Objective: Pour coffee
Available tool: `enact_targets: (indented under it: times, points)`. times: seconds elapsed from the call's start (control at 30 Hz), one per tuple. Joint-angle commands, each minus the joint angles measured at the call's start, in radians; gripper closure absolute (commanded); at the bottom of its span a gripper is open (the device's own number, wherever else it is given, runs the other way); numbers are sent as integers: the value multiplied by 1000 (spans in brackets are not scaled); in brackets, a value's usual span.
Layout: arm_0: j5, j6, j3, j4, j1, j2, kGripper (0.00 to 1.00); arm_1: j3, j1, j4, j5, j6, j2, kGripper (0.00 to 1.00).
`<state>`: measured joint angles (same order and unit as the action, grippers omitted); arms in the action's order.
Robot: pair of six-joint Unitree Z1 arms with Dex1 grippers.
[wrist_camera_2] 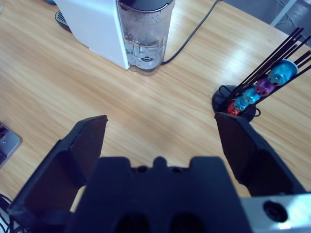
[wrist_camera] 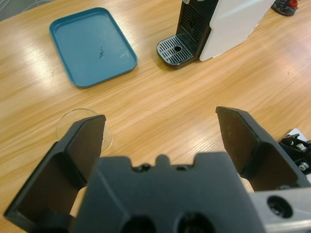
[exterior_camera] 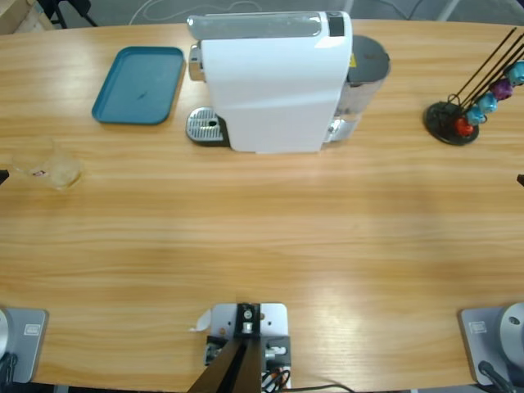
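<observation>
The blue coffee capsule [exterior_camera: 516, 73] is the highest one in the slanted row [exterior_camera: 489, 100]. It will come out alone when I lift it, and the others will stay behind.
A small clear glass cup [exterior_camera: 57, 170] stands near the table's left edge; no coffee shows in it or anywhere else. In the left wrist view the cup [wrist_camera: 73, 121] sits just beyond my left gripper [wrist_camera: 160, 119] and is partly hidden behind one jaw. That gripper is open with nothing between its jaws. My right gripper [wrist_camera_2: 160, 120] is also open and empty, hovering over bare wood. The white coffee machine [exterior_camera: 274, 82] stands at the back middle, its metal drip tray [exterior_camera: 205, 127] facing left. Neither gripper shows clearly in the high view.
A teal tray [exterior_camera: 139, 84] lies at the back left, empty. A black capsule holder [exterior_camera: 458, 115] with coloured capsules stands at the back right, close ahead of the right gripper. The machine's water tank [wrist_camera_2: 146, 34] and black power cable [wrist_camera_2: 189, 39] are at its right.
</observation>
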<state>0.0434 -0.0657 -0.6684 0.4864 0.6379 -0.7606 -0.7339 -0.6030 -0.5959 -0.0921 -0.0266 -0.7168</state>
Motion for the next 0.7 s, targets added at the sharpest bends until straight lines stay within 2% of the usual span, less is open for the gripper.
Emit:
enact_targets:
  times: [0.03,0.3,0.5,0.7]
  points:
    - [7,-8,33,-11,-3,-22,0,10,-3,2,3,2,0,0]
    - [-6,-47,10,-8,-4,-76,0,9,-3,2,4,2,0,0]
    - [1,-146,-198,0,-12,-296,0,8,-3,2,5,2,-7,0]
    - [82,-263,-387,-32,-28,-582,0,4,-3,1,3,2,-20,0]
